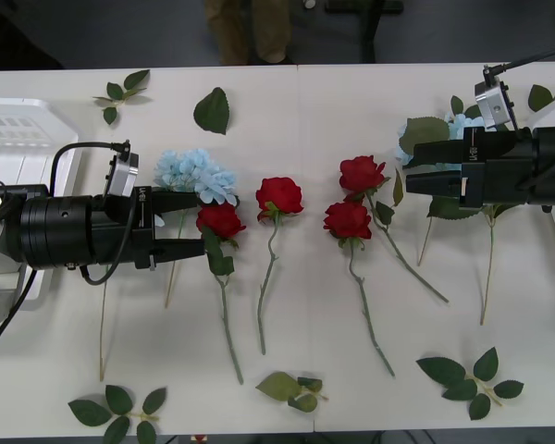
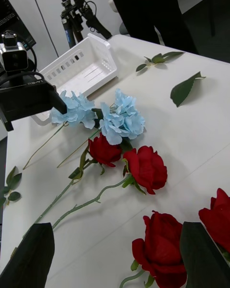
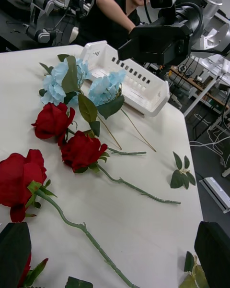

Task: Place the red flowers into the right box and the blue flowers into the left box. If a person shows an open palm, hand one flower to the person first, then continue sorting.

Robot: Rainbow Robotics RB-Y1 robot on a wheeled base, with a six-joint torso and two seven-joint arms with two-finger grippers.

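Observation:
My right gripper will likely leave another blue flower (image 1: 460, 126) behind when it lifts the blue flower, because separate thin stems (image 1: 488, 268) stick out from under it.
Several red flowers lie in a row mid-table: rose (image 1: 221, 220), rose (image 1: 279, 195), rose (image 1: 362, 173) and rose (image 1: 348, 220). Two blue flowers (image 1: 196, 174) lie left of centre. Two more blue flowers (image 1: 461, 125) are partly hidden behind my right arm. My left gripper (image 1: 191, 222) is open, its black fingertips just left of the leftmost rose, below the blue flower beside that rose. My right gripper (image 1: 413, 168) is open, just right of the upper right rose. The left box (image 1: 23, 139) is a slotted white basket at the far left. The right box (image 3: 143, 84) stands behind my right gripper.
Loose green leaves lie around: leaf (image 1: 213, 111), leaf, sprig (image 1: 120, 90), sprig (image 1: 116, 412), sprig (image 1: 296, 388), sprig (image 1: 472, 375). A person (image 1: 250, 28) in tan trousers stands past the table's far edge; no hand reaches over the table.

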